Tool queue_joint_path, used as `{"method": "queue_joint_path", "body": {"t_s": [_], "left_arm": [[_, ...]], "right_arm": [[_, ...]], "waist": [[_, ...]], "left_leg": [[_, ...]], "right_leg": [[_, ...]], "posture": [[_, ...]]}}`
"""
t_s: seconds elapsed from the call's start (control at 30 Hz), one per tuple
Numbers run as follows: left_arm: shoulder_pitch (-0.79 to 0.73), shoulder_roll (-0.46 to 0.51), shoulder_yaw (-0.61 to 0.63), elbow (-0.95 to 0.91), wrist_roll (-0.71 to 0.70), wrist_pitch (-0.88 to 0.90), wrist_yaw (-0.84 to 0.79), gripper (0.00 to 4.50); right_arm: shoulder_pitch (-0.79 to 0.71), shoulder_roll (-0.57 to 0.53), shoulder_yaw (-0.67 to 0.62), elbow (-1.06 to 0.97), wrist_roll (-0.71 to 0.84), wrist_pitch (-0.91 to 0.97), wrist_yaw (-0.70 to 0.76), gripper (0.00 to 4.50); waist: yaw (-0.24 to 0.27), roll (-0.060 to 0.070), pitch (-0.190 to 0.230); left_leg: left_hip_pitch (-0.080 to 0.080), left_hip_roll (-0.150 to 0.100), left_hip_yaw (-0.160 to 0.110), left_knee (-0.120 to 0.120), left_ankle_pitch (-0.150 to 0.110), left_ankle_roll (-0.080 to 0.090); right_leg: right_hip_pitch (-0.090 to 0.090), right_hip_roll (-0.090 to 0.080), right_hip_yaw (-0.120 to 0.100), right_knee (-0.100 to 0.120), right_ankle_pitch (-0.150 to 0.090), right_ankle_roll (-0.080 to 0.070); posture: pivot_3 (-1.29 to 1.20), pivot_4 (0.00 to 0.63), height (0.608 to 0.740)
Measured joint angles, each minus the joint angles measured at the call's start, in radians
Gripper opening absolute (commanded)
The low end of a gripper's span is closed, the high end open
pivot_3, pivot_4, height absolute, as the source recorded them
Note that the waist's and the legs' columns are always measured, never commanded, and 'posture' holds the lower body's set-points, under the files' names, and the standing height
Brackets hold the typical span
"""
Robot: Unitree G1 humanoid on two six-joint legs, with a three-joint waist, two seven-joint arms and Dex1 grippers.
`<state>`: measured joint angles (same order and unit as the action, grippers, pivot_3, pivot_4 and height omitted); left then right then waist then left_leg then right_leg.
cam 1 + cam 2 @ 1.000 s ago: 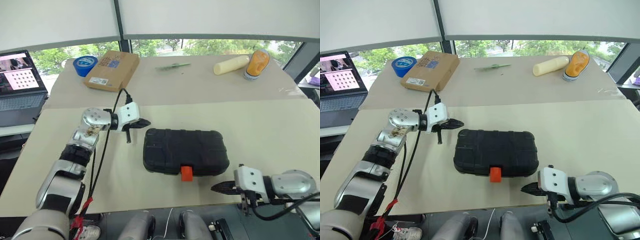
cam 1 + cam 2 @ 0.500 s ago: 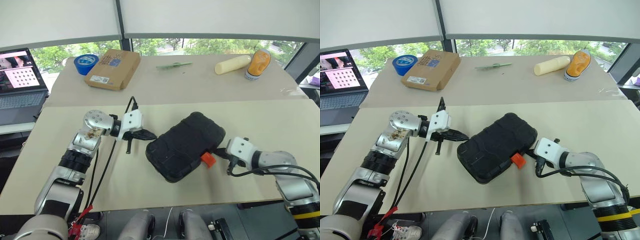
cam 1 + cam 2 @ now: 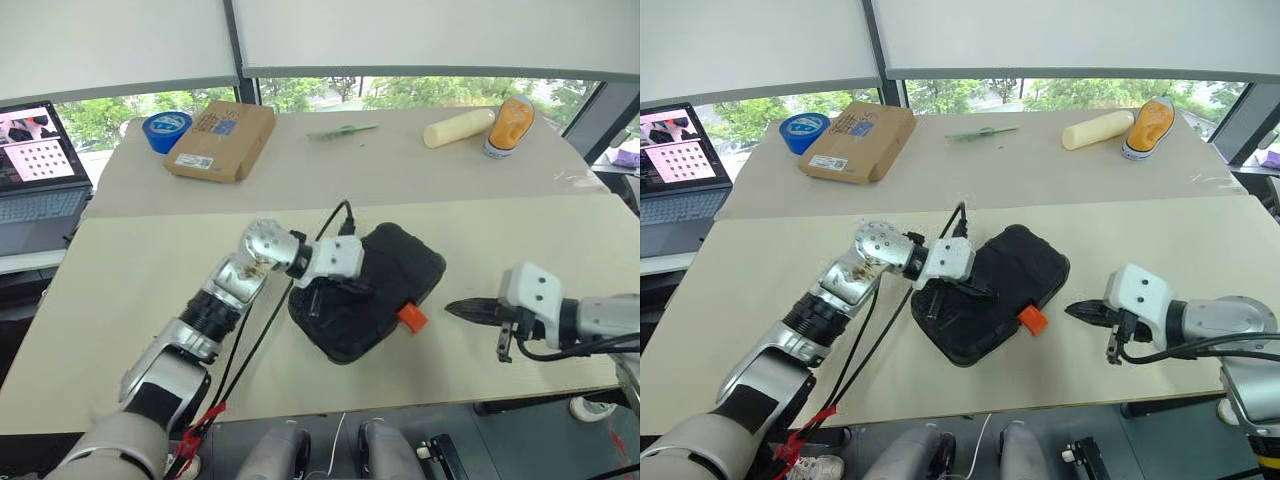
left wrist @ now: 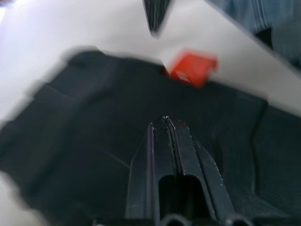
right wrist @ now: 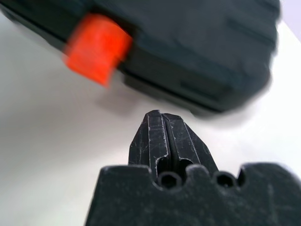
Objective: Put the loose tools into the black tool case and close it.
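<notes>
My right gripper should move to the latch's edge [image 3: 417, 325] and push it up, because the orange latch juts out open [image 3: 411, 317] and my right gripper's fingers are pointing past it.
The black tool case [image 3: 385, 275] lies closed and turned diagonally on the beige table, its orange latch [image 3: 410, 317] facing the front right. My left gripper [image 4: 165, 119] is shut and reaches in from the left, low over the case's lid. I cannot tell whether it touches the lid. My right gripper [image 3: 449, 307] is shut with nothing in it. It points at the latch from the right, a short gap away. The loose tools are out of view.
At the back of the table are a brown cardboard box [image 3: 222, 140], a blue tape roll [image 3: 165, 130], a thin green item [image 3: 345, 130], a cream cylinder [image 3: 458, 127] and an orange-and-white bottle [image 3: 512, 125]. A laptop [image 3: 38, 175] stands at the far left.
The case has swung from lying square to lying diagonally. My left gripper has moved right, from beside the case to over its lid. My right gripper came up to the latch, then drew back right.
</notes>
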<state>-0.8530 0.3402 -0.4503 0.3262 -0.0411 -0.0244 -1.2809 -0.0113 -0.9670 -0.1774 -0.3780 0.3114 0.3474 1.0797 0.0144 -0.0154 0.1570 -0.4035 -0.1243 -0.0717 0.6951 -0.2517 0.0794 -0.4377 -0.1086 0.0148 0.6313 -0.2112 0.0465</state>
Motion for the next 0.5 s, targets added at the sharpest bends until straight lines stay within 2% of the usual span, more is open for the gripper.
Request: {"method": "queue_joint_path", "body": {"t_s": [0.2, 0.5], "left_arm": [[-0.007, -0.015, -0.006, 0.041, 0.036, -0.098, 0.021, 0.04], [-0.001, -0.015, -0.002, 0.028, 0.042, -0.081, 0.016, 0.04]], "right_arm": [[0.022, 0.028, 0.078, -0.077, 0.003, 0.038, -0.033, 0.0], [0.012, 0.096, 0.21, -0.016, -0.102, 0.026, -0.111, 0.0]], "waist": [[0.009, 0.001, -0.001], [0.008, 0.002, -0.001]], "left_leg": [[0.006, -0.001, 0.0, 0.0, -0.003, 0.005], [0.008, -0.001, 0.0, 0.0, -0.002, 0.003]], "right_leg": [[0.007, 0.0, -0.001, -0.002, 0.0, 0.0], [0.008, 0.002, -0.001, -0.001, 0.0, 0.0]], "posture": [[0.0, 0.15, 0.735], [0.0, 0.15, 0.735]]}}
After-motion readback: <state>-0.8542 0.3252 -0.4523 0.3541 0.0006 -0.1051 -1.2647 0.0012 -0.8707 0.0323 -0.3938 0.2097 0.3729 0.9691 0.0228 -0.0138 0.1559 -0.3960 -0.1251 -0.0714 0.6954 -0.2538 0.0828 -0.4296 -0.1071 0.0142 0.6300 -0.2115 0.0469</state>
